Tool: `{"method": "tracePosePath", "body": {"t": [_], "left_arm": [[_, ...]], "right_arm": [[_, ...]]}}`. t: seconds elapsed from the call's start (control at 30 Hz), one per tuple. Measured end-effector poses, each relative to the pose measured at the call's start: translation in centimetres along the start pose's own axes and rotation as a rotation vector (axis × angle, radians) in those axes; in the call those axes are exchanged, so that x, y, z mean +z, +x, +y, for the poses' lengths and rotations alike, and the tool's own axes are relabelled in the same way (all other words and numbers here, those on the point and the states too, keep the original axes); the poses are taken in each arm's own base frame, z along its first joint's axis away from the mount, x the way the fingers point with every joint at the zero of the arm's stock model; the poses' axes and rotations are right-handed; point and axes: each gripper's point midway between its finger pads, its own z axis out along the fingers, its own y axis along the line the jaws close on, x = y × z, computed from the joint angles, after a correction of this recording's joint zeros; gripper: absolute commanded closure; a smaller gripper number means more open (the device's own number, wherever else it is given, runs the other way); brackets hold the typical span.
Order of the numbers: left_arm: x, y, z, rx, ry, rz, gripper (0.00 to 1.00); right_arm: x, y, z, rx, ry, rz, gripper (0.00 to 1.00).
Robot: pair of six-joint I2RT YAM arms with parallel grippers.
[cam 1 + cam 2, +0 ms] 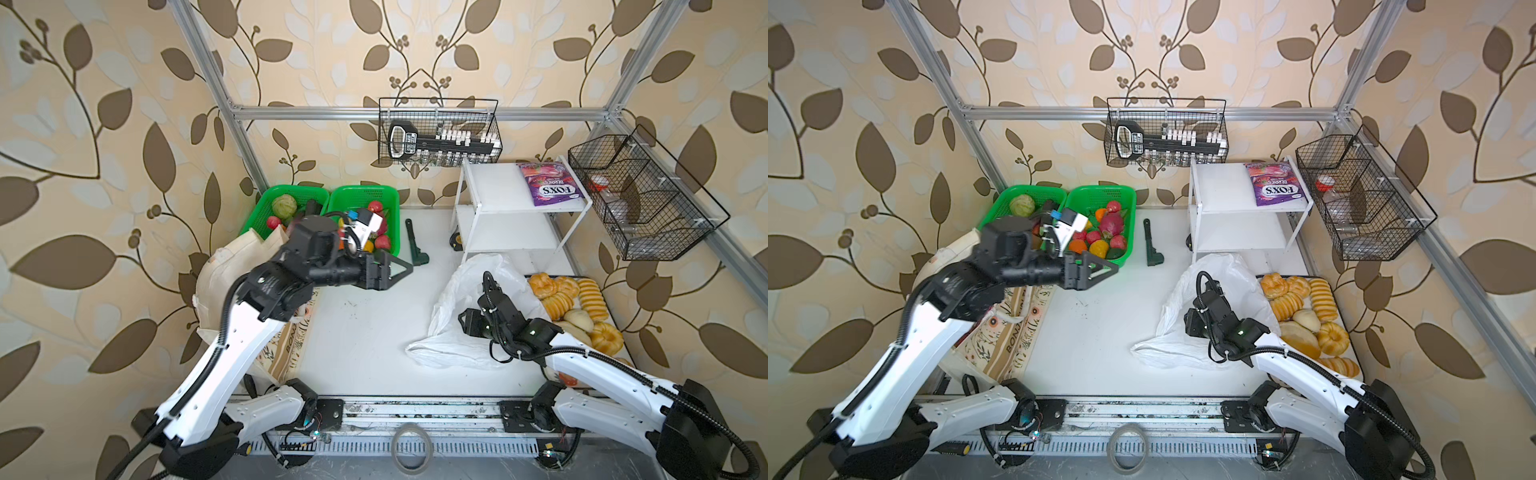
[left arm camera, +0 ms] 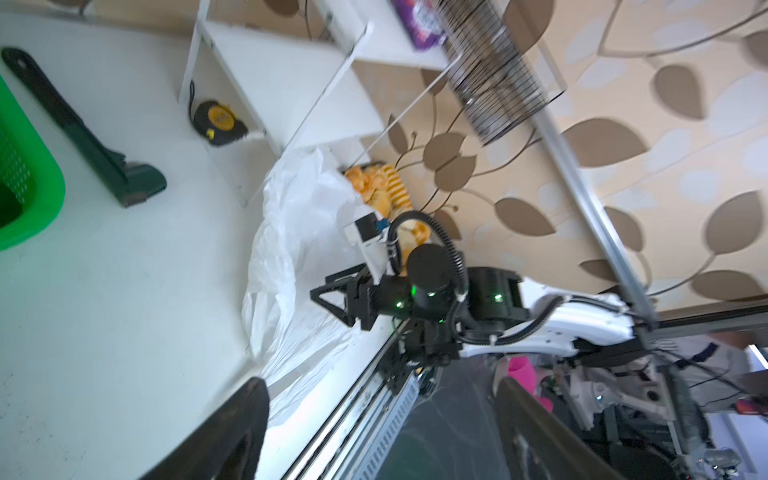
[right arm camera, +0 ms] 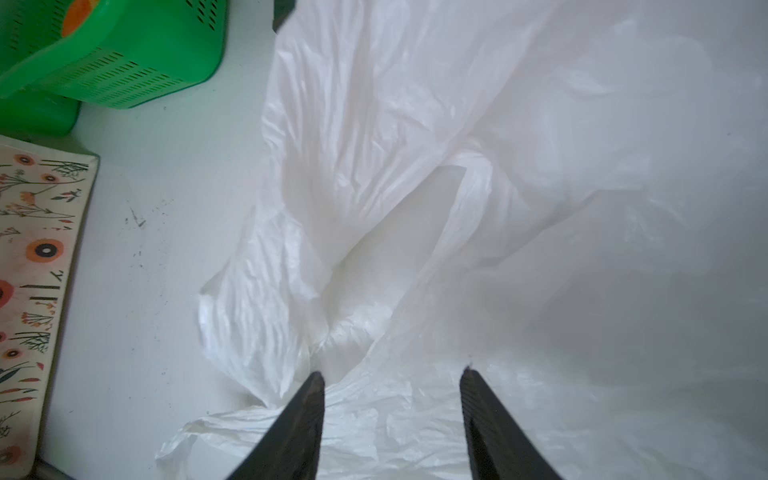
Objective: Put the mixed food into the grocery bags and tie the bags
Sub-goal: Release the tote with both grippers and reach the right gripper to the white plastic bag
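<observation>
The white plastic bag (image 1: pixel 475 282) lies crumpled under my right gripper. I should use my left gripper to grab the bag's edge (image 1: pixel 441 310) facing the tote and help spread the bag open.
My left gripper (image 1: pixel 398 268) (image 2: pixel 382 405) hovers open and empty over the table, just in front of the green fruit basket (image 1: pixel 388 195). That basket holds a pink dragon fruit (image 1: pixel 1111 224), red apples and oranges. The cream cloth tote (image 1: pixel 232 266) lies under my left arm. The white plastic bag (image 1: pixel 453 303) (image 3: pixel 365 166) lies crumpled at the right. My right gripper (image 3: pixel 391 377) (image 1: pixel 465 322) hangs just over it, jaws apart, with only loose plastic below them. A purple FOX'S packet (image 1: pixel 548 185) lies on the white shelf (image 1: pixel 486 187).
A second green basket (image 1: pixel 266 195) with a cabbage stands left of the fruit basket. A dark green wrench (image 1: pixel 415 245) and a tape measure (image 1: pixel 456 241) lie near the shelf. Bread rolls fill a tray (image 1: pixel 569 299) at the right. Wire baskets (image 1: pixel 640 199) hang on the frame.
</observation>
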Motion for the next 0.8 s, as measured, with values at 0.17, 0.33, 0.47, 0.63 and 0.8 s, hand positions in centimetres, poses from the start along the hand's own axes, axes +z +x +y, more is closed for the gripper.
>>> {"method": "tracePosePath", "body": {"t": [0.17,0.33,0.47,0.63,0.8], "left_arm": [[7.0,5.5,4.2,0.019,-0.214,0.181,0.10],[8.5,7.2,7.1,0.068,-0.413,0.223,0.08],[7.4,6.2,7.5,0.091,-0.456,0.171,0.10],[7.3,5.8,6.7,0.101,-0.430,0.151,0.10],[9.2,7.3,6.6,0.112,-0.421,0.194,0.08]], "right_arm": [[1.8,0.0,-1.7,0.061,0.044,0.032,0.46],[3.0,0.0,-1.5,0.060,0.049,0.054,0.44],[3.9,-0.5,-1.5,0.061,0.068,0.054,0.44],[5.3,0.1,-2.7,0.042,0.120,0.087,0.62],[5.4,0.0,-2.5,0.011,0.122,0.095,0.96]]}}
